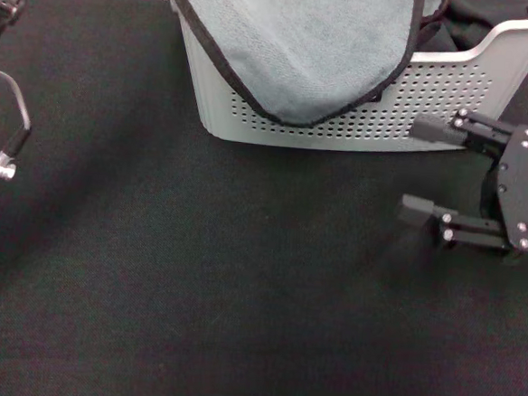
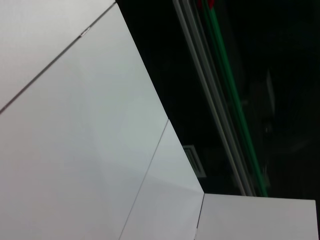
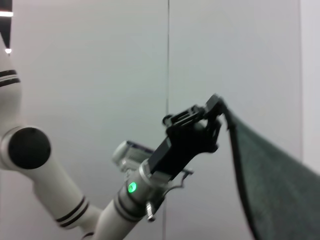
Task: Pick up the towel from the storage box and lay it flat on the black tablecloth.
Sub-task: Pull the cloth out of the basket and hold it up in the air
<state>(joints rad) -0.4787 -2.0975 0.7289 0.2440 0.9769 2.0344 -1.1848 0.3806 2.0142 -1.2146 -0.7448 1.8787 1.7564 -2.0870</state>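
Observation:
The towel is hanging by a corner against the storage box point(image 1: 292, 118), so next my left gripper swings it away from the box and turns its free edge point(image 1: 402, 70) to my right gripper.
The towel point(image 1: 302, 47) shows its grey side with thin black edging and hangs down over the front of the light grey perforated storage box point(image 1: 434, 101), with a yellow sliver at the top edge. In the right wrist view my left gripper point(image 3: 217, 107) is raised high and shut on a corner of the towel point(image 3: 270, 170), which hangs down from it. My right gripper point(image 1: 420, 170) is open and empty, low over the black tablecloth point(image 1: 239, 296) by the box's right front side.
Dark cloth point(image 1: 466, 26) lies inside the box at the right. Part of my left arm point(image 1: 1, 134) shows at the left edge. The left wrist view shows only white wall panels point(image 2: 75, 125) and a dark area.

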